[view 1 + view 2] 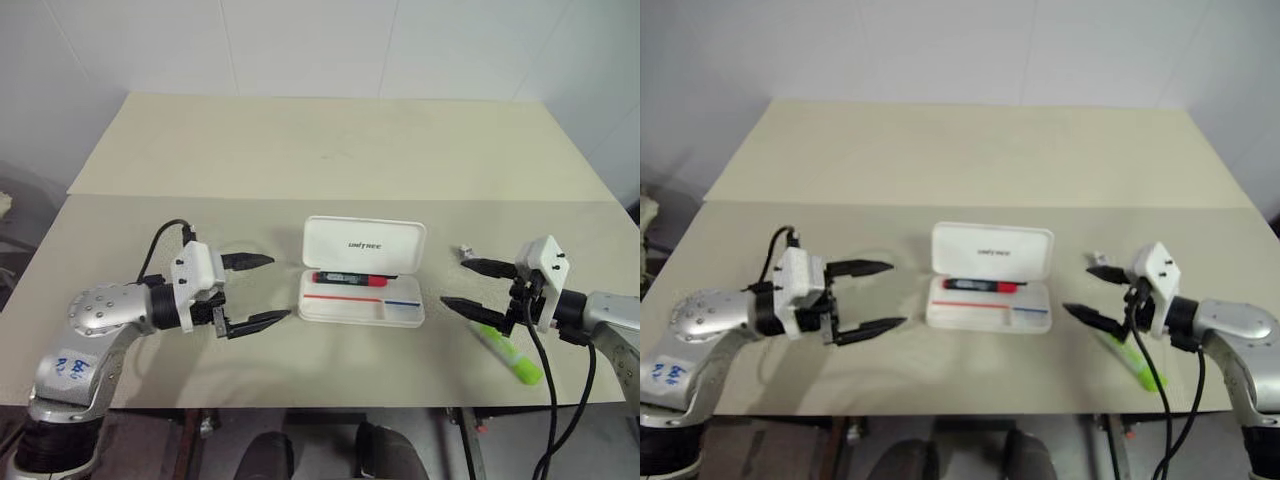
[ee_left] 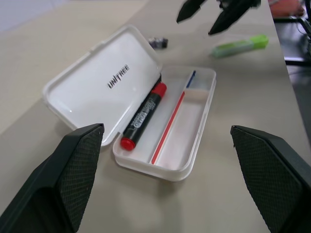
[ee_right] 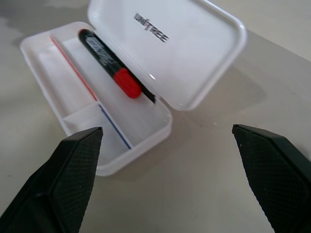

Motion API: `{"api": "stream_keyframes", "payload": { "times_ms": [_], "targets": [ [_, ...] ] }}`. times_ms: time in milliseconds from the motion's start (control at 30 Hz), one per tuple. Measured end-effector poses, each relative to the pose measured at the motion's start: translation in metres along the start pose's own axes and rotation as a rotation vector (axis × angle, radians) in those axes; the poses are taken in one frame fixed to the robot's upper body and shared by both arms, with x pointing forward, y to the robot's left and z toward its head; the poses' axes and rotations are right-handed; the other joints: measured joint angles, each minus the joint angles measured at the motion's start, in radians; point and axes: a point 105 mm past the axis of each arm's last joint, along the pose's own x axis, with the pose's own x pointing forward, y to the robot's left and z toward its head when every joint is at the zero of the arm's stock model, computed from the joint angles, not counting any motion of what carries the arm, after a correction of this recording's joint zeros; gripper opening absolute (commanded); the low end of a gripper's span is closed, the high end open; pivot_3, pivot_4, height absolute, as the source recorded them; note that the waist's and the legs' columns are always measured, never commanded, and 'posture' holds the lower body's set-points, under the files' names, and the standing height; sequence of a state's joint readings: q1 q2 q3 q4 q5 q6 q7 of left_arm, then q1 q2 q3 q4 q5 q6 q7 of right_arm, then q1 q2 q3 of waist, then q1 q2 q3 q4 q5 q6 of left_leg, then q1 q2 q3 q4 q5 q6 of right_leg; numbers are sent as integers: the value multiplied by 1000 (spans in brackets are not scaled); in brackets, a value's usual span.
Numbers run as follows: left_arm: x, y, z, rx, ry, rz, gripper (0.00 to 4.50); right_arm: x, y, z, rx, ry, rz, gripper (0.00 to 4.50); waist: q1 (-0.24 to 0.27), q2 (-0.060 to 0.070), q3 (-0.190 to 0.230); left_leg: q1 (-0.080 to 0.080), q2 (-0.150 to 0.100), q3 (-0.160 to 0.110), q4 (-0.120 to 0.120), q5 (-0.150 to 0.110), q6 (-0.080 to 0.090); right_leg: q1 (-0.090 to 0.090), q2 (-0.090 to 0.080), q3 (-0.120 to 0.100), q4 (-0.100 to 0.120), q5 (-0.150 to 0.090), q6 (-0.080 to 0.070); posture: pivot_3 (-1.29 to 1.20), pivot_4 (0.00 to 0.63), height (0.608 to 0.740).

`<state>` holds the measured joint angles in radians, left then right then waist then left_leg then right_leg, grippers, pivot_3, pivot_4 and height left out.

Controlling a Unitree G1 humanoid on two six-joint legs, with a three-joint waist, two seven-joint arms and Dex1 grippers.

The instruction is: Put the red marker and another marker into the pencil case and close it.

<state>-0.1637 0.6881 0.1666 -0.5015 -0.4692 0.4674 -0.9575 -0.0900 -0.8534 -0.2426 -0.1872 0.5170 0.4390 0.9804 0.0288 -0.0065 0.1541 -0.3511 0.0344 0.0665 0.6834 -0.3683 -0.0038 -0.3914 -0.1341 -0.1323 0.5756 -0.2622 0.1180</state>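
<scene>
I expect the lime-green marker (image 1: pixel 508 355) to fit flat along the pencil case's red strip when I lower it in, because the pencil case's long front section (image 1: pixel 341 309) is empty.
The white pencil case (image 1: pixel 363 245) lies open at the middle of the table, its lid tilted up at the far side. The red marker (image 1: pixel 350 279) rests inside the tray along the hinge, red cap toward the right. A lime-green marker (image 1: pixel 515 358) lies on the table to the right of the case, near the front edge. My left gripper (image 1: pixel 280 287) hovers just left of the case, open and empty. My right gripper (image 1: pixel 453 281) is open too, to the right of the case and above the green marker's far end, holding nothing.
A small dark and silver object (image 1: pixel 464 250) sits on the table by the right gripper's far finger. A seam (image 1: pixel 200 196) runs across the table behind the case. The table's front edge (image 1: pixel 330 405) lies close below the case.
</scene>
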Motion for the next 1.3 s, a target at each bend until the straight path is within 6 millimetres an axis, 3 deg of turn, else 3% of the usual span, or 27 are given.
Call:
{"api": "stream_keyframes", "payload": {
  "times_ms": [133,267,633,967,1067,1300],
  "targets": [
    [2,-6,1,-19,1,6,4464,-9,1,-18,32,66,-20,4500,0,0,0,0,0,0,0,0,0,0,0,0,0,0,0,0,150,740],
    [6,-12,5,-24,-10,-10,4464,-32,-7,-43,88,145,-78,4500,-1,0,0,1,-1,1,0,0,0,0,0,1,0,0,0,0,150,740],
    [9,-3,11,-9,-25,-27,4464,-67,2,-86,161,229,-177,4500,0,0,-1,1,0,1,0,0,0,0,1,1,0,0,0,0,150,740],
    [7,2,11,5,-17,-55,4464,-70,15,-102,201,218,-216,4500,-3,-2,-2,3,0,1,0,0,0,1,1,2,0,0,-1,0,150,740],
    [7,3,13,17,-21,-61,4500,-69,19,-103,193,207,-216,3921,-3,-2,-2,3,0,1,-1,0,0,1,1,2,0,0,-1,0,150,740],
    [4,5,11,17,-15,-70,4500,-64,24,-105,172,183,-211,1385,-4,-3,-3,3,1,1,-1,0,0,1,2,3,0,0,-1,0,150,740]
  ]
}}
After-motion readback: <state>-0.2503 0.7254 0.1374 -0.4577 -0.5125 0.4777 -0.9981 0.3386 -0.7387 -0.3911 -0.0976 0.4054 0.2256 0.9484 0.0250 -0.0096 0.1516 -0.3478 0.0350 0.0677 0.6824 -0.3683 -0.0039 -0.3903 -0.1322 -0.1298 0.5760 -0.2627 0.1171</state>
